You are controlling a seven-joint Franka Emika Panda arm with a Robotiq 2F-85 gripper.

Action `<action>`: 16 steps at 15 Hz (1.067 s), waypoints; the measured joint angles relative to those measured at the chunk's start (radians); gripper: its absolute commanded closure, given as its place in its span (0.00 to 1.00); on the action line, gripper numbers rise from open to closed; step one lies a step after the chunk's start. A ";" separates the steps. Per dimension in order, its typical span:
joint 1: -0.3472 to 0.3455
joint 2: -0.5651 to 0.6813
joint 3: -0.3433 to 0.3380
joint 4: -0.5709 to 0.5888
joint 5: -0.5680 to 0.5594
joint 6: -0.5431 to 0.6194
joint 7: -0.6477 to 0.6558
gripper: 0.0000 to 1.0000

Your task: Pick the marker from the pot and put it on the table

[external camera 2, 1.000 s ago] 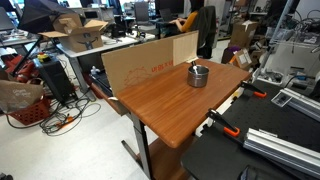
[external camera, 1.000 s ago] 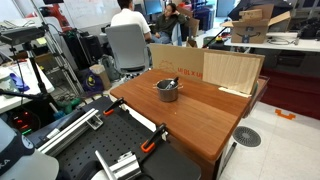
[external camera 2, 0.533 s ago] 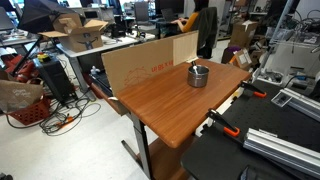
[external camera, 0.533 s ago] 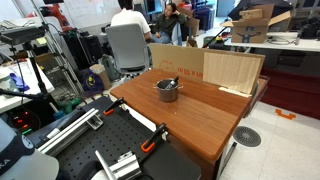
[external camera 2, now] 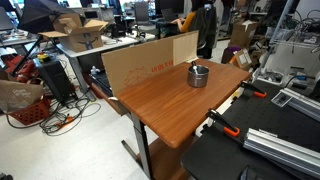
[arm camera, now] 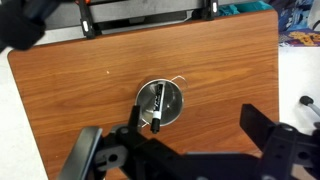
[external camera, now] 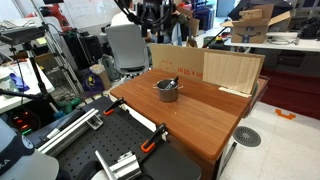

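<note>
I should carry on lowering my gripper until its fingers are on both sides of the marker's dark end (arm camera: 155, 125), which sticks out over the pot's rim, in line with my open fingers.
The small grey steel pot (external camera: 167, 90) stands upright on the reddish-brown table (external camera: 200, 115), near the cardboard panels; it also shows in an exterior view (external camera 2: 198, 75). In the wrist view the pot (arm camera: 172, 90) lies straight below me. The marker (arm camera: 157, 107) lies inside it, with its dark end toward my fingers. My gripper (arm camera: 175, 140) hangs high above the pot, open and empty, with its jaws wide apart on either side. In an exterior view the gripper (external camera: 150, 12) shows dark at the top edge, well above the table.
Tan cardboard panels (external camera: 205, 65) stand along one table edge, also in an exterior view (external camera 2: 140, 62). A black perforated bench (external camera: 125, 150) with orange clamps (external camera: 148, 146) adjoins the table. Desks, chairs, boxes and people fill the room behind.
My gripper has come into an exterior view at the top edge, above the pot. The pot and the marker have not moved.
</note>
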 measured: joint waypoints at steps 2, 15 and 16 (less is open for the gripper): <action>-0.001 0.071 0.004 0.035 0.000 0.004 0.030 0.00; 0.002 0.419 0.029 0.221 -0.013 0.122 0.206 0.00; 0.005 0.434 0.030 0.224 -0.019 0.139 0.223 0.00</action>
